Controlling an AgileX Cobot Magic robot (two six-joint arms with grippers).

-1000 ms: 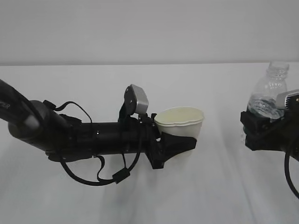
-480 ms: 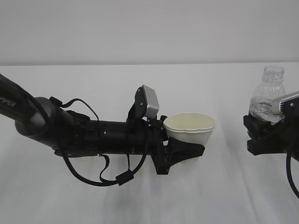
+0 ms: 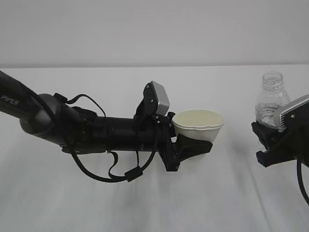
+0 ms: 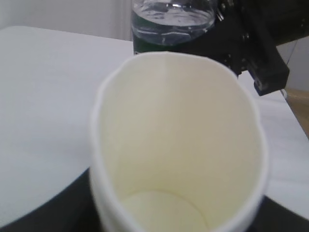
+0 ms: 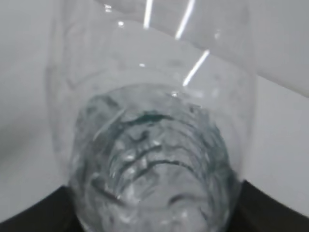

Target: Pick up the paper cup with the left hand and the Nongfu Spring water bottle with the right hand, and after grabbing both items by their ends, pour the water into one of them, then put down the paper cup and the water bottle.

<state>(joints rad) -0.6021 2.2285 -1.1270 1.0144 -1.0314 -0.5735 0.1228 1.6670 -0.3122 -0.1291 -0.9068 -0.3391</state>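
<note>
Next, my left gripper brings the cup closer while my right gripper tips the bottle, because there is a wide gap between the paper cup and the upright bottle.
The off-white paper cup hangs upright above the table, with my left gripper shut on its lower part. In the left wrist view the paper cup looks empty inside and its rim is squeezed oval. At the right, the clear, uncapped Nongfu Spring water bottle stands nearly upright, and my right gripper is shut on its lower body. The right wrist view looks down along the bottle, and water shows in it. A gap separates cup and bottle. Beyond the cup rim, the bottle and right gripper show.
A white tabletop runs under both arms and meets a plain pale wall at the back. The left arm's black cables hang in loops below it. The table's right edge shows in the left wrist view.
The left arm has carried the cup to the right. The right gripper has tilted the bottle's top left and a little lower, and the cup and bottle now stand closer together.
</note>
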